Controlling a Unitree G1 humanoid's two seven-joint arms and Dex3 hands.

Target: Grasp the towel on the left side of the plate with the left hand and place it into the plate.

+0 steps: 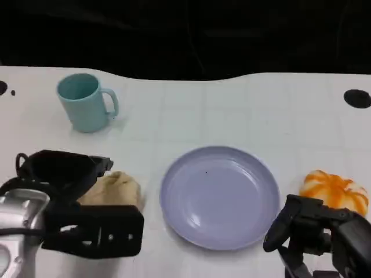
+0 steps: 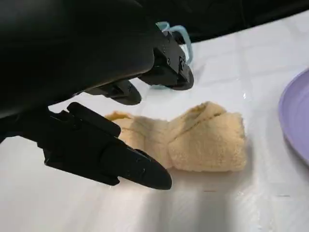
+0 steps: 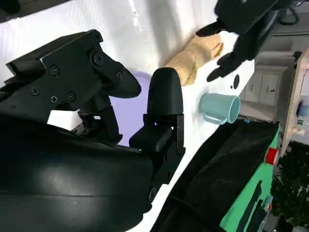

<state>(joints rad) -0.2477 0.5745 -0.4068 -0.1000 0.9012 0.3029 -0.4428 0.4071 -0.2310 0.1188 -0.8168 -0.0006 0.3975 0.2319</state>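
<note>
I expect the tan towel point(image 1: 119, 190) to stay rolled up when I lift it, because it lies in a thick roll with a pinched middle point(image 3: 196, 55).
A crumpled tan towel point(image 1: 113, 190) lies on the white table just left of the lavender plate point(image 1: 219, 196). My left hand point(image 1: 69, 202) hovers over the towel's left end with its fingers spread and nothing held. In the left wrist view the black fingers point(image 2: 120, 164) straddle the towel point(image 2: 203, 140) without closing on it. The right wrist view shows the towel point(image 3: 195, 57) under the left hand point(image 3: 246, 24). My right hand point(image 1: 316, 234) sits at the plate's near right, holding nothing, fingers apart.
A light blue mug point(image 1: 86, 102) stands at the back left, well behind the towel. An orange-and-white object point(image 1: 336, 191) lies right of the plate, close to my right hand. The table's far edge meets a dark backdrop.
</note>
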